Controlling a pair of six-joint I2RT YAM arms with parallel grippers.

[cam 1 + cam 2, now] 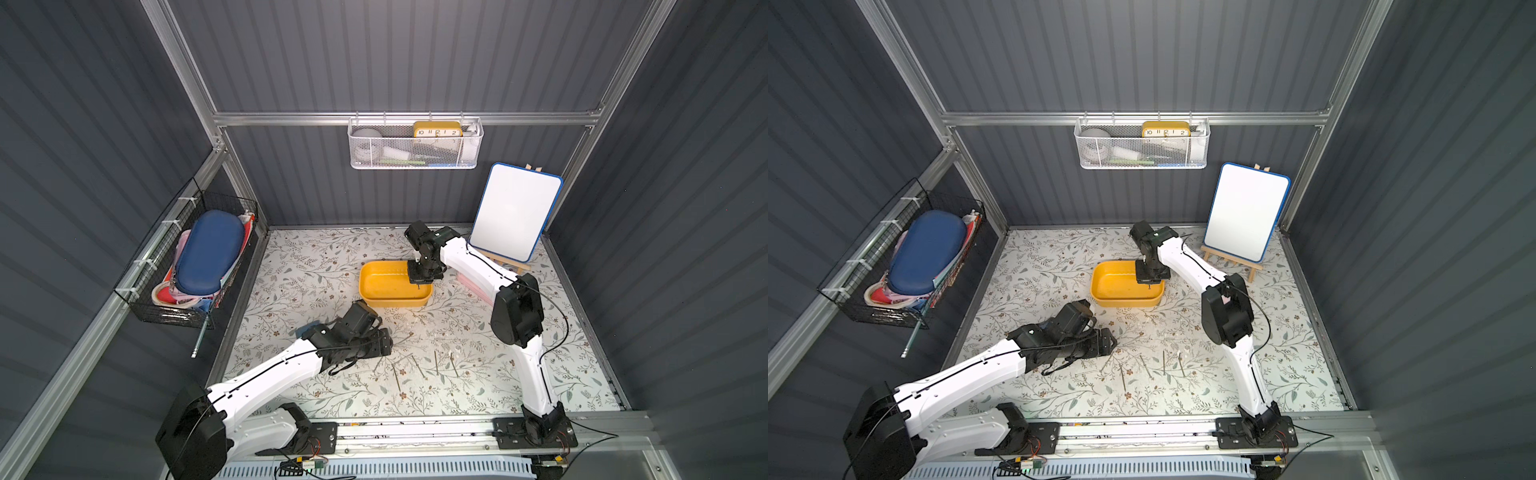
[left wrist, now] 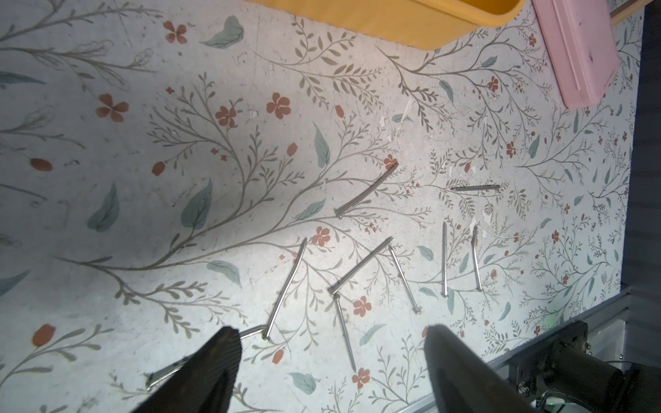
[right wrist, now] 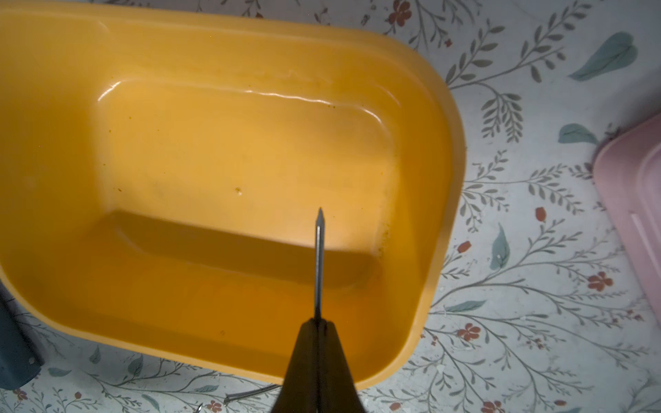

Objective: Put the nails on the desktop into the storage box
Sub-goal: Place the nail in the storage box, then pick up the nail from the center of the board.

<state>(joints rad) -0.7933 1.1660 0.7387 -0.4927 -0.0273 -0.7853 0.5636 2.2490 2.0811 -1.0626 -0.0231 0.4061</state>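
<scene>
My right gripper has the nail's point (image 3: 320, 215) hanging inside the storage box's rim, so it should keep going over the storage box's open bottom (image 3: 347, 206) and let go of the nail there.
The yellow storage box (image 1: 395, 301) (image 1: 1125, 300) stands mid-desktop (image 1: 311, 270), and its floor (image 3: 232, 150) shows nothing lying on it. Over its right end hangs my right gripper (image 1: 419, 283) (image 3: 318, 321), shut on one nail (image 3: 318, 264) that points down into the box. Several nails (image 2: 286, 289) (image 1: 436, 362) lie scattered on the desktop in front of the box. My left gripper (image 2: 331, 332) (image 1: 386, 340) is open low over the nearest ones; one nail (image 2: 252, 332) runs partly under a fingertip (image 2: 229, 343).
A flat pink case (image 2: 579, 53) (image 3: 636, 214) lies right of the box. A whiteboard on an easel (image 1: 515, 212) stands back right. A white mesh basket (image 1: 415, 143) hangs on the back wall and a black wire basket (image 1: 195, 266) on the left wall.
</scene>
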